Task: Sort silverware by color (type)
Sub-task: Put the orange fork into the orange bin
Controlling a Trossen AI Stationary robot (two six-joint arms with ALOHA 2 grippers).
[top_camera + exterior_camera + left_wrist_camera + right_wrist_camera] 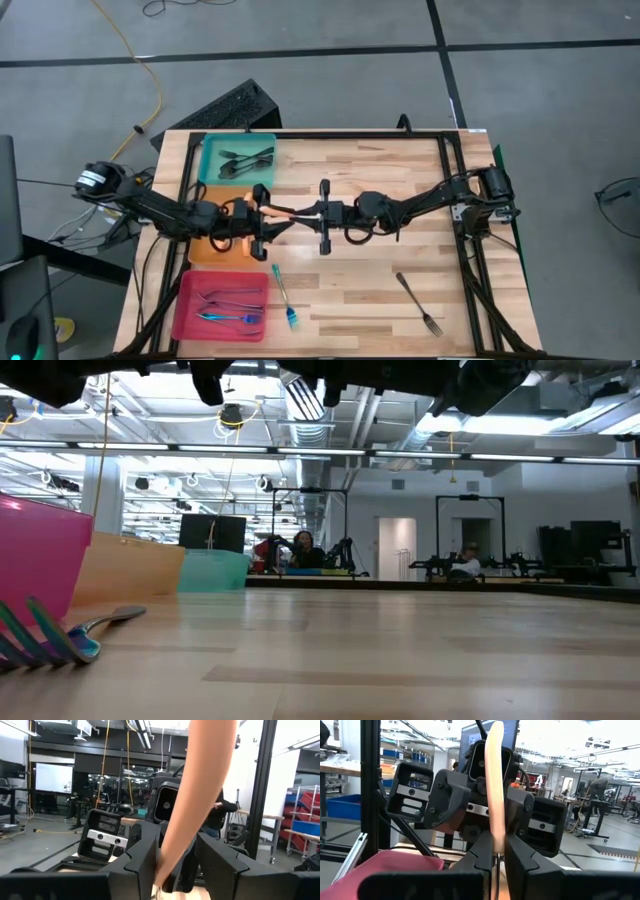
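Observation:
The robot's right gripper holds the fork across from the orange tray (218, 253), so its left gripper should close on the orange handle before the right gripper opens and moves away.
An orange-handled fork (292, 212) hangs level above the table's middle between my two grippers. My right gripper (318, 212) is shut on its right end, and the tines do not show. My left gripper (270, 215) stands open, with a finger on either side of the handle's free end (200, 795). The teal tray (212, 158) holds dark forks (246, 160). The pink tray (190, 300) holds blue forks (232, 317). One blue fork (284, 298) and one dark fork (418, 303) lie on the table. My right gripper pinches the orange handle's two flat faces (495, 847) between its two fingers, at the end away from my left gripper. The fingers come level from the table's right and lie along the fork. The fork is lifted clear, its handle pointing at my left gripper. Whether my left gripper touches the handle cannot be told.
An orange tray (200, 255) lies half under my left arm, between the teal and pink trays on the table's left. A black frame (455, 190) borders the table. The room with people at benches (300, 550) shows beyond the far edge.

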